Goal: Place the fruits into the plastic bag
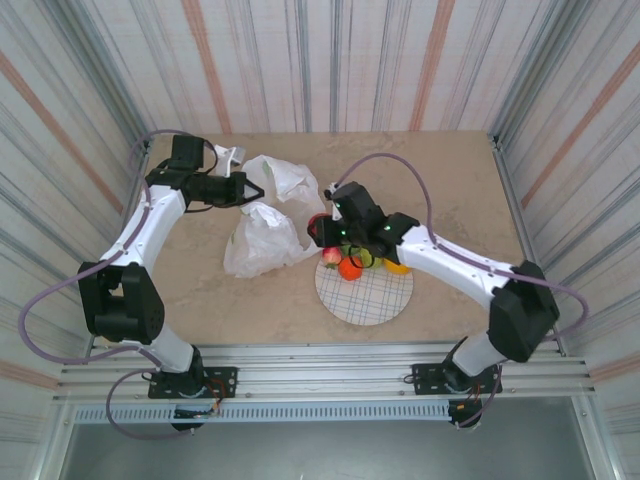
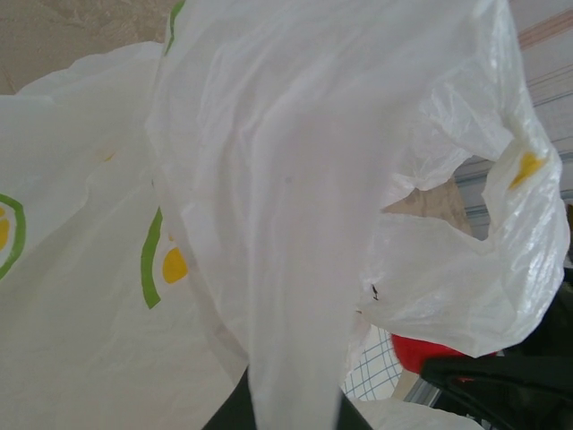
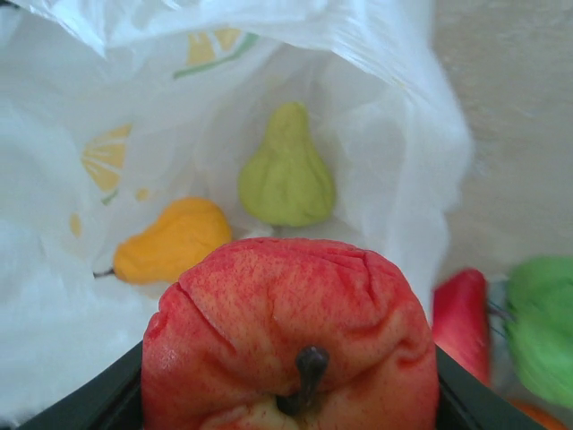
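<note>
The bag's opening (image 1: 297,212) is wide in front of the red apple, so my right gripper keeps moving in and lets go of the apple beside the green pear (image 3: 286,175).
The white plastic bag (image 1: 268,222) with green citrus prints lies left of the plate. My left gripper (image 1: 246,190) is shut on its upper edge and holds the mouth up; in the left wrist view a strip of bag film (image 2: 286,269) runs down between the dark jaws of the left gripper (image 2: 291,408). At the bag's mouth my right gripper (image 1: 326,228) is shut on a red apple (image 3: 291,331). Inside the bag (image 3: 54,296) lie a green pear (image 3: 286,170) and a yellow-orange pear-shaped fruit (image 3: 170,242). A red fruit (image 3: 461,318) and a green fruit (image 3: 542,327) sit to the right.
The round white grid-lined plate (image 1: 366,298) sits near the front edge, right of the bag. On its far rim are a reddish fruit (image 1: 332,256), an orange (image 1: 350,269) and a yellow-orange fruit (image 1: 397,266). Striped walls enclose the table on three sides.
</note>
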You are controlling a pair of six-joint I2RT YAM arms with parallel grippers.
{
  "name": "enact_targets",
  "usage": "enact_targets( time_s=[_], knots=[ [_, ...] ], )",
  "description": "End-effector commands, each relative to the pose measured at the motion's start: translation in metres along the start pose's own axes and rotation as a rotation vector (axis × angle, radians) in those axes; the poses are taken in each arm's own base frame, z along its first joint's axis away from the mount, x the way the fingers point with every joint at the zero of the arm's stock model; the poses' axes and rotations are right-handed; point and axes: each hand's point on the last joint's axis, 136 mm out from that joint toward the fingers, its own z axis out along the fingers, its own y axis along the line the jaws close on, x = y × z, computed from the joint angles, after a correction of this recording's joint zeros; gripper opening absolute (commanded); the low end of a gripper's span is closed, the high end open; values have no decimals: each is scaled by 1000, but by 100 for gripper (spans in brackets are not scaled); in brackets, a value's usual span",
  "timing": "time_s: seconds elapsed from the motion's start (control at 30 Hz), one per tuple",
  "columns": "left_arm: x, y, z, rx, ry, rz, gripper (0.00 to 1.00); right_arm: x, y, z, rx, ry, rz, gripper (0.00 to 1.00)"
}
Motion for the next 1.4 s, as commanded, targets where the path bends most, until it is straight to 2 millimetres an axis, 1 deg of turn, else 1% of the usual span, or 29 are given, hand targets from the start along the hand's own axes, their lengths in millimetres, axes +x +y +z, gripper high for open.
enact_targets(
  time_s=[0.0, 0.13, 0.3, 0.4, 0.5, 0.57, 0.73, 0.83, 0.97, 1.2, 1.37],
  knots=[
    [-2, -16, -6, 37, -14, 23, 0, -20, 16, 20, -72, -38, 66, 49],
    [-2, -19, -6, 40, -14, 28, 0, -24, 17, 54, -85, -36, 140, 49],
    [-1, -19, -5, 40, -12, 29, 0, -25, 39, 92, -150, -32, 215, 50],
    [-1, -21, -4, 43, -10, 32, 0, -21, 51, 111, -160, -13, 244, 51],
    [-1, -21, -4, 43, -10, 33, 0, -18, 62, 124, -176, 8, 260, 54],
    [-1, -22, -5, 43, -11, 34, 0, -16, 66, 130, -182, 19, 270, 55],
    [-1, -22, -5, 44, -10, 33, 0, -15, 72, 136, -203, 41, 275, 61],
    [-1, -22, -5, 46, -10, 33, 0, -16, 74, 136, -218, 49, 277, 67],
    [-1, -22, -5, 45, -9, 32, 0, -19, 78, 132, -241, 54, 276, 73],
    [-1, -22, -5, 44, -10, 33, 0, -23, 79, 123, -265, 54, 269, 74],
    [-1, -21, -5, 43, -9, 32, 0, -25, 76, 111, -268, 46, 255, 74]
  ],
)
